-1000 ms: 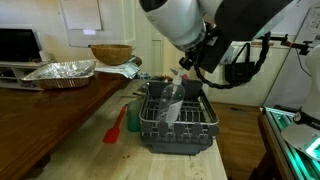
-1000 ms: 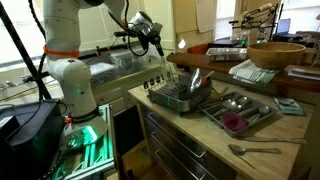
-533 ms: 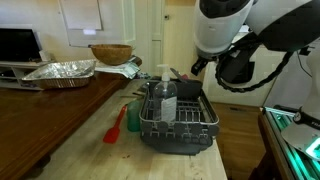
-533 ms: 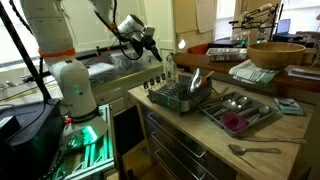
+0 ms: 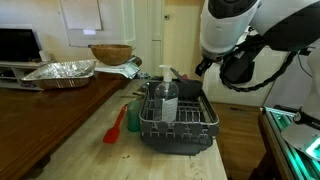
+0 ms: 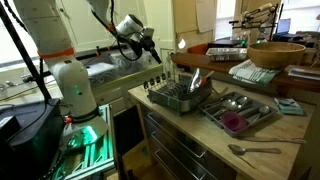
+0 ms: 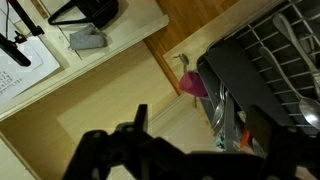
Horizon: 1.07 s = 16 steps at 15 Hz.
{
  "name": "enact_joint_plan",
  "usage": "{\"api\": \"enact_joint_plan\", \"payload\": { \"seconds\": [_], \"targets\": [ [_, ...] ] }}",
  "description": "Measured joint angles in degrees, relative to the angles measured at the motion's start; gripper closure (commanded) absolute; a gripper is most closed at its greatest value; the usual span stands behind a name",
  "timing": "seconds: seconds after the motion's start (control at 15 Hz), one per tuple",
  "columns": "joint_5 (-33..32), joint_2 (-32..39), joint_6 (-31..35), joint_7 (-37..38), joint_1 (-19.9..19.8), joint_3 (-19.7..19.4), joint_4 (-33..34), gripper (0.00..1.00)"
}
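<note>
My open gripper is hanging out past the counter's edge, away from the dish rack. I should swing it back in over the cutlery at the rack's end.
A clear soap dispenser bottle stands upright in a dark wire dish rack on the wooden counter; both also show in an exterior view, the bottle in the rack. My gripper hangs above and to the side of the rack, apart from the bottle, and it shows beyond the counter's edge. In the wrist view the two dark fingers are spread with nothing between them, and the rack lies below.
A red spatula lies beside the rack. A wooden bowl and a foil tray sit further back. A cutlery tray and a loose spoon lie on the counter.
A second ago my gripper was at the tilted bottle over the rack. It has let go and moved aside; the bottle now stands upright in the rack.
</note>
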Motion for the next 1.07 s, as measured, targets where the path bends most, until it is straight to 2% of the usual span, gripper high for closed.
{"api": "enact_joint_plan", "payload": {
  "seconds": [0.13,0.27,0.53,0.67,0.87,1.07],
  "targets": [
    [0.2,-0.4,2.3,-1.2,-0.8,0.2,0.0,0.00],
    [1.2,-2.5,8.6,-4.4,-2.6,-0.6,-1.0,0.00],
    [5.7,-11.2,22.8,-12.5,-7.1,-4.9,-7.4,0.00],
    [9.9,-16.2,28.1,-17.0,-8.8,-7.2,-11.7,0.00],
    [15.8,-22.7,31.4,-22.4,-10.6,-8.5,-17.8,0.00],
    [17.8,-28.2,32.4,-24.5,-13.2,-8.5,-24.0,0.00]
  ]
}}
